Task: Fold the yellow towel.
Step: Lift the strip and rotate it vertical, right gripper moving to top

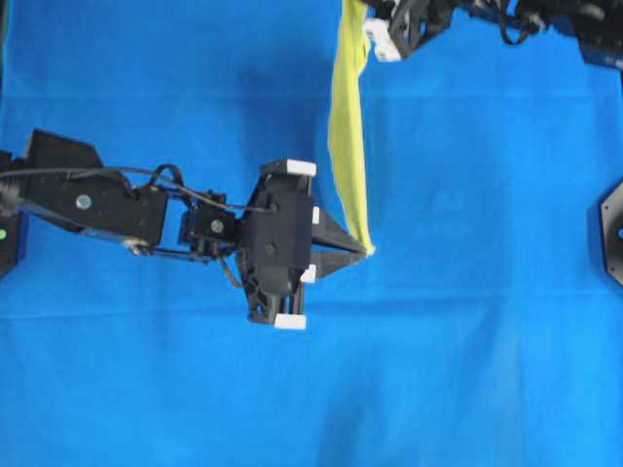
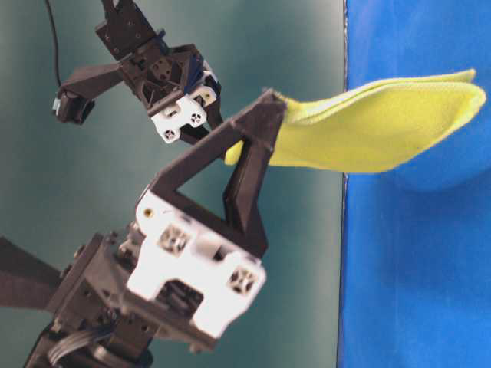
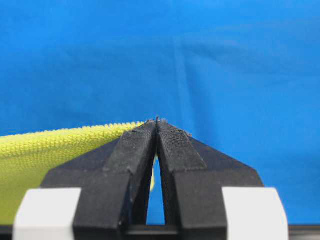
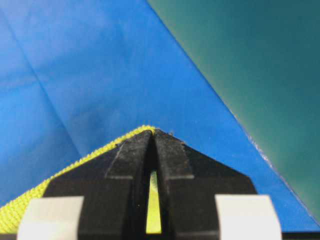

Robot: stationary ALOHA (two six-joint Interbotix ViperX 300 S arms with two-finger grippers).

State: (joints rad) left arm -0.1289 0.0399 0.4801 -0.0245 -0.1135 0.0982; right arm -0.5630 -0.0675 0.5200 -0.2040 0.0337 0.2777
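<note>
I should lay the yellow towel flat with my left gripper and my right gripper before folding, because it is hanging as a narrow band (image 1: pixel 348 126) above the blue cloth (image 1: pixel 414 185).
The yellow towel (image 1: pixel 348 126) hangs lifted above the blue cloth, stretched between both grippers as a narrow band from the top edge down to the middle. My left gripper (image 1: pixel 368 250) is shut on its near corner. My right gripper (image 1: pixel 362 17) is shut on the far corner at the top edge. From table level the yellow towel (image 2: pixel 383 126) sags in a doubled loop off the left gripper (image 2: pixel 278 100). In the left wrist view the towel (image 3: pixel 45 150) runs off to the left of the shut jaws. The right wrist view shows the towel (image 4: pixel 75 162) pinched at the fingertips.
A large blue cloth (image 1: pixel 467 341) covers the whole table. The left arm (image 1: pixel 88 199) reaches in from the left edge. A black arm base (image 1: pixel 611 229) sits at the right edge. A dark green wall (image 2: pixel 92 192) stands behind the table.
</note>
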